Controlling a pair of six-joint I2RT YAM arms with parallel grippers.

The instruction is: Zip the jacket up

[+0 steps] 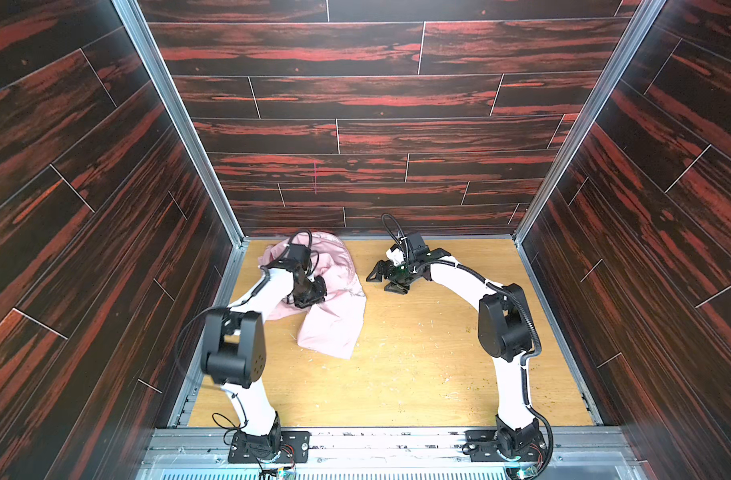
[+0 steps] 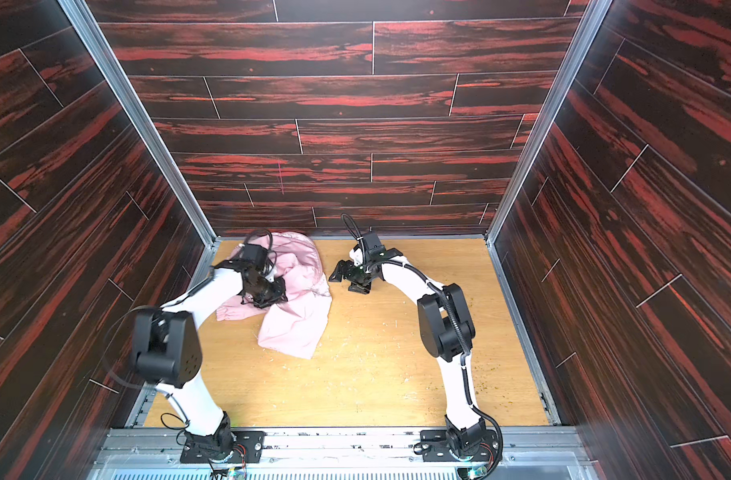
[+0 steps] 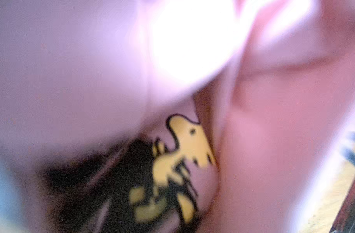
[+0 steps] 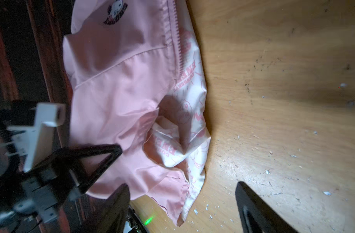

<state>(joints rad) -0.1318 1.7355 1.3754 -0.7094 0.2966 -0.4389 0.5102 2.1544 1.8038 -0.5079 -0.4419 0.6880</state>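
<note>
The jacket's front [image 4: 125, 93] is bunched under my left gripper, so my right gripper should grab the edge [image 1: 356, 273] by the white lining and pull the jacket open before zipping.
The light pink jacket [image 1: 334, 324] [image 2: 297, 328] lies crumpled at the back left of the table. In the right wrist view the jacket [image 4: 116, 84] lies open, showing a line of zipper teeth [image 4: 177, 40], a small dark chest logo [image 4: 116, 12] and white printed lining [image 4: 192, 121]. My left gripper [image 1: 310, 293] [image 2: 268, 291] is pressed down into the jacket's folds, shut on the cloth. Blurred pink jacket fabric [image 3: 273, 141] and a yellow-and-black print [image 3: 182, 157] fill the left wrist view and hide the jaws. My right gripper [image 1: 386, 278] [image 2: 349, 278] [image 4: 182, 209] hovers open just right of the jacket, holding nothing.
The wooden table [image 1: 418, 365] carries small white specks [image 4: 195, 210]. Dark red wood-look walls [image 1: 355, 137] and aluminium posts [image 1: 181, 124] close in the back and both sides. The left arm's black finger [image 4: 96, 159] shows over the jacket in the right wrist view.
</note>
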